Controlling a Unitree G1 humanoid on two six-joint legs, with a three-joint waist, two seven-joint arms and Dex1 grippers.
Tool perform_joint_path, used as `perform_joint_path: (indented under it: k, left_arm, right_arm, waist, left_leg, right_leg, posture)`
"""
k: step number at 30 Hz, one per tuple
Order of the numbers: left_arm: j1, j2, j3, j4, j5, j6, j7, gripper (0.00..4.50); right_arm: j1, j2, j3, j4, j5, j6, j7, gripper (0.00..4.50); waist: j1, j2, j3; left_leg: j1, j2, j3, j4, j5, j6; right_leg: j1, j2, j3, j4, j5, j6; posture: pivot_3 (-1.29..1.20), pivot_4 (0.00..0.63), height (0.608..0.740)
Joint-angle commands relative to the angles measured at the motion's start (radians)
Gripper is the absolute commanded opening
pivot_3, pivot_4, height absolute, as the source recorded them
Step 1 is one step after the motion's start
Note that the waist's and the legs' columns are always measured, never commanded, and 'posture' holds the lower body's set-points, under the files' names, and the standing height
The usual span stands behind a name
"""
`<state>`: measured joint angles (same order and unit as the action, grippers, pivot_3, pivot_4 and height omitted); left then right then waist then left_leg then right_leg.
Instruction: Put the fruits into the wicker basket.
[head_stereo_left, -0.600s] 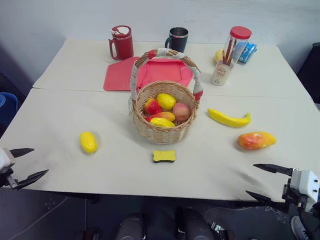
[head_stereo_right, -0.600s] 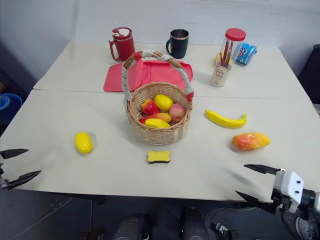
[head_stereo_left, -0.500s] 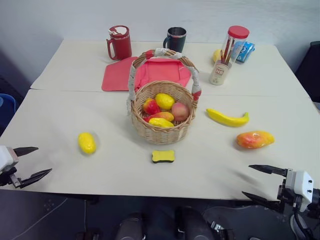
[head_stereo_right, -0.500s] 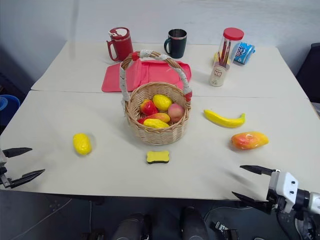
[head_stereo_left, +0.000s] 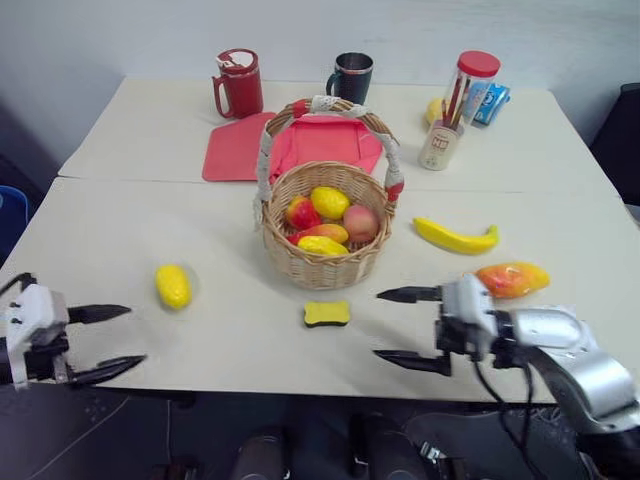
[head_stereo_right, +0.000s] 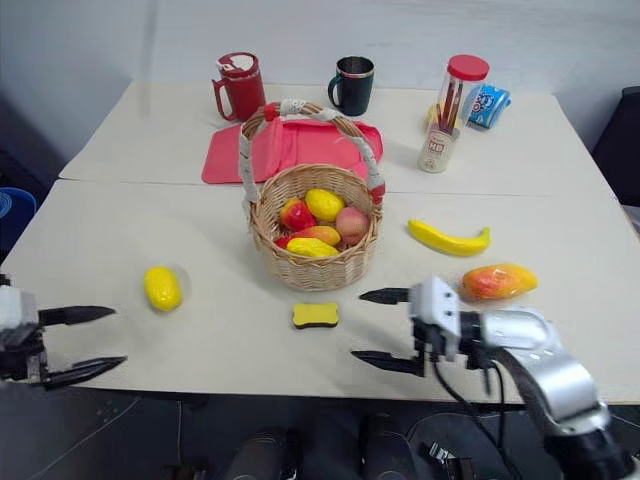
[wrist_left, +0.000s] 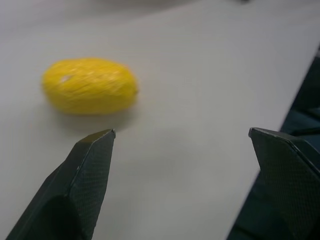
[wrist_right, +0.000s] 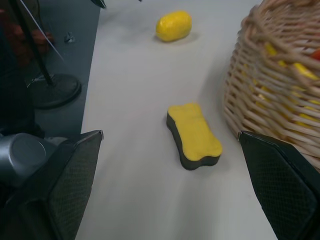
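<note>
I keep my right gripper going toward the sponge's near end (head_stereo_left: 344, 312) and close across it, as the sponge's long sides (head_stereo_left: 327, 322) face its open fingers.
The wicker basket (head_stereo_left: 325, 262) stands mid-table with several yellow and red fruits inside. A lemon (head_stereo_left: 173, 285) lies to its left, a banana (head_stereo_left: 455, 237) and a mango (head_stereo_left: 511, 279) to its right. My left gripper (head_stereo_left: 137, 334) is open at the front left edge, pointing right, just short of the lemon (wrist_left: 90, 92). My right gripper (head_stereo_left: 377, 325) is open over the front of the table, pointing left, with the mango behind its wrist. Its wrist view shows the basket wall (wrist_right: 270, 100) and the far lemon (wrist_right: 173, 25). Neither gripper holds anything.
A yellow-and-black sponge (head_stereo_left: 327, 312) lies in front of the basket, just left of my right gripper. At the back stand a red mug (head_stereo_left: 240, 85), a black mug (head_stereo_left: 352, 78), a red pouch (head_stereo_left: 235, 150), a red-lidded jar (head_stereo_left: 465, 95) and a blue packet (head_stereo_left: 495, 103).
My right gripper has swung left from the front right corner to beside the sponge. My left gripper has moved right, toward the lemon. Both stay open.
</note>
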<state>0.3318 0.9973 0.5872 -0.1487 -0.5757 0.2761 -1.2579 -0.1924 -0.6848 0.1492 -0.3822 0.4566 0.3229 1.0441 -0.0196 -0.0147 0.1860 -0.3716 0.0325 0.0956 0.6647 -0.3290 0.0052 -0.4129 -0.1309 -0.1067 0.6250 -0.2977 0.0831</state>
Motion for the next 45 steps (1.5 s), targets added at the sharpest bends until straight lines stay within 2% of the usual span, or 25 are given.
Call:
perform_joint_path:
  k: [1,6,12,16,22,23,27,31,32,34,37,39,42,45]
  left_arm:
    - [0.031,-0.030,-0.004,-0.166,-0.052,0.054,0.023,4.50]
    - [0.042,-0.075,-0.036,-0.267,-0.039,0.080,0.070,4.50]
    - [-0.002,-0.122,-0.036,-0.361,-0.120,0.169,0.157,4.50]
    - [-0.027,-0.111,-0.035,-0.379,-0.125,0.191,0.169,4.50]
    - [-0.094,-0.147,-0.092,-0.427,-0.178,0.235,0.228,4.50]
    - [-0.127,-0.162,-0.105,-0.439,-0.211,0.257,0.261,4.50]
    - [-0.217,-0.172,-0.194,-0.465,-0.226,0.285,0.294,4.50]
    - [-0.283,-0.190,-0.282,-0.447,-0.201,0.270,0.303,4.50]
    - [-0.303,-0.197,-0.301,-0.437,-0.198,0.265,0.304,4.50]
    - [-0.333,-0.208,-0.326,-0.421,-0.191,0.257,0.305,4.50]
    - [-0.382,-0.229,-0.359,-0.403,-0.203,0.271,0.319,4.50]
    - [-0.410,-0.231,-0.374,-0.402,-0.220,0.291,0.322,4.50]
    - [-0.443,-0.243,-0.364,-0.397,-0.237,0.304,0.349,4.50]
    - [-0.444,-0.242,-0.341,-0.395,-0.236,0.304,0.364,4.50]
  right_arm:
    - [-0.082,0.074,0.098,0.045,-0.076,0.072,-0.075,4.46]
    - [-0.172,0.187,0.195,0.166,-0.186,0.058,-0.134,4.46]
    - [-0.245,0.257,0.266,0.314,-0.249,0.023,-0.082,4.46]
    - [-0.250,0.252,0.274,0.345,-0.255,-0.013,-0.026,3.59]
    - [-0.183,0.227,0.192,0.304,-0.188,-0.055,0.020,1.58]
    - [-0.150,0.215,0.168,0.280,-0.167,-0.079,0.038,1.36]
    - [0.006,0.175,-0.017,0.092,0.031,-0.065,0.057,1.34]
    - [0.121,0.086,-0.288,-0.072,0.213,0.090,-0.072,1.34]
    - [0.137,0.052,-0.420,-0.059,0.260,0.130,-0.124,1.34]
    - [0.171,-0.011,-0.606,0.003,0.290,0.155,-0.157,1.34]
    - [0.158,-0.122,-0.726,0.298,0.186,0.036,-0.106,1.34]
    - [0.061,-0.194,-0.722,0.558,0.089,-0.106,-0.088,1.34]
    - [-0.126,-0.255,-0.651,0.912,-0.021,-0.233,-0.097,1.34]
    - [-0.336,-0.282,-0.557,1.281,-0.163,-0.344,-0.179,1.34]
  waist:
    - [-0.005,0.000,0.000]
    - [-0.008,0.000,0.000]
    - [-0.008,0.000,0.000]
    - [-0.008,-0.001,0.000]
    - [-0.005,-0.001,0.000]
    - [-0.004,-0.001,0.000]
    - [0.010,-0.001,-0.001]
    - [0.016,-0.001,0.000]
    - [0.018,-0.001,0.000]
    - [0.021,-0.001,0.000]
    - [0.031,-0.001,0.000]
    - [0.030,-0.001,0.000]
    - [0.014,0.000,0.000]
    - [-0.008,0.000,0.000]
  left_leg:
    - [0.000,0.000,0.000,0.000,0.000,0.000]
    - [0.001,-0.001,0.001,0.002,0.001,0.001]
    - [0.001,-0.001,0.001,0.002,0.002,0.001]
    - [0.001,-0.001,0.000,0.002,0.002,0.002]
    - [0.001,-0.001,0.000,0.002,0.002,0.001]
    - [0.001,-0.001,0.000,0.002,0.002,0.002]
    - [0.001,-0.002,-0.001,0.002,0.002,0.002]
    - [0.002,-0.002,0.000,0.002,0.002,0.002]
    - [0.002,-0.002,0.001,0.002,0.002,0.002]
    - [0.002,-0.002,0.000,0.002,0.002,0.003]
    - [0.002,-0.003,0.000,0.002,0.003,0.003]
    - [0.003,-0.003,0.002,0.003,0.003,0.004]
    - [0.004,-0.003,0.007,0.003,0.004,0.006]
    - [0.006,0.000,0.009,0.003,0.005,0.004]
  right_leg:
    - [0.000,0.000,0.000,0.000,0.000,0.000]
    - [0.001,0.001,0.000,0.002,0.000,0.000]
    - [0.001,0.001,0.000,0.003,0.000,0.000]
    - [0.001,0.001,-0.001,0.003,0.000,0.000]
    - [0.002,0.001,-0.001,0.002,0.000,0.000]
    - [0.002,0.001,-0.001,0.002,0.000,0.001]
    - [0.003,0.001,-0.001,0.002,0.001,0.002]
    - [0.004,0.001,0.000,0.002,0.002,0.003]
    - [0.004,0.002,0.000,0.002,0.002,0.003]
    - [0.004,0.002,0.000,0.002,0.002,0.003]
    - [0.004,0.002,0.000,0.001,0.002,0.003]
    - [0.005,0.007,0.000,0.001,0.002,0.003]
    - [0.004,0.009,0.000,0.001,0.003,0.005]
    - [0.004,0.013,0.002,0.001,0.004,0.004]
  posture:
    - [0.00,0.150,0.740]
    - [0.00,0.150,0.740]
    - [0.00,0.150,0.740]
    - [0.00,0.150,0.740]
    - [0.00,0.150,0.740]
    - [0.00,0.150,0.740]
    - [0.00,0.150,0.740]
    - [0.00,0.150,0.740]
    - [0.00,0.150,0.740]
    - [0.00,0.150,0.740]
    - [0.00,0.150,0.740]
    - [0.00,0.150,0.740]
    - [0.00,0.150,0.740]
    - [0.00,0.150,0.740]
